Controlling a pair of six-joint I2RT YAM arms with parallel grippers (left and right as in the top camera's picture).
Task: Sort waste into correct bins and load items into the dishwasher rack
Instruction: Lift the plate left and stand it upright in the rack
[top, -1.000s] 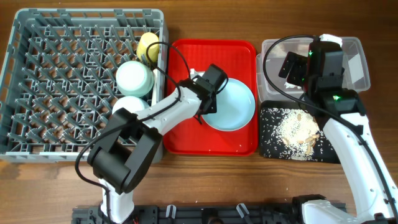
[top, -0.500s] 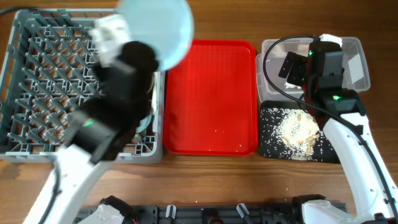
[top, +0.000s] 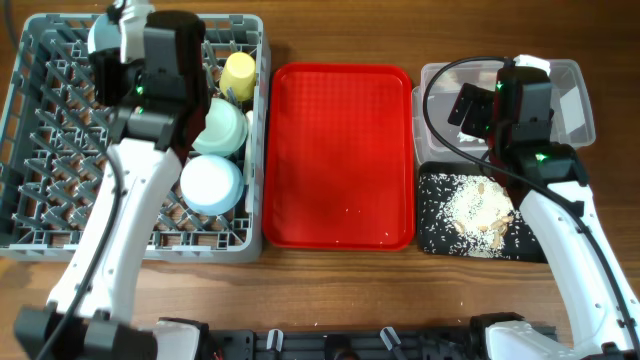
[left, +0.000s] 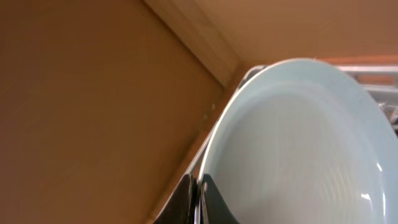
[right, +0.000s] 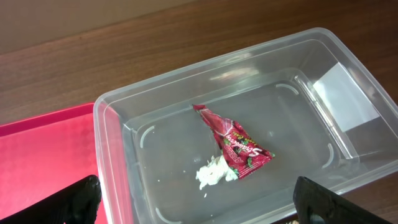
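The pale blue plate (top: 103, 35) is hanging on edge above free pegs of the grey rack. My left gripper goes on lowering the plate until it stands there.
My left gripper (top: 122, 28) is shut on the rim of the pale blue plate (left: 298, 143), which I hold on edge over the far left corner of the grey dishwasher rack (top: 60, 200). From overhead only a sliver of the plate (top: 100, 32) shows beside the wrist. A yellow cup (top: 238, 72), a mint bowl and a pale blue bowl (top: 222, 128) (top: 211, 184) sit in the rack's right side. My right gripper (right: 199, 199) hangs open above the clear tub (right: 186, 74), nothing between its fingers. Inside the tub lie the red wrapper (right: 235, 144) and the white tissue (right: 214, 174). Rice scraps (top: 475, 210) fill the black tray (top: 432, 238).
The flat red tray (top: 340, 150) lies between the rack and the bins, bare except for a few crumbs. The right arm's cable (top: 440, 120) loops over the tub's left edge. Bare wooden table (top: 330, 290) runs along the front.
My left arm lifted the plate off the red tray and swung it left, ending over the rack's far left corner. The right arm has stayed still.
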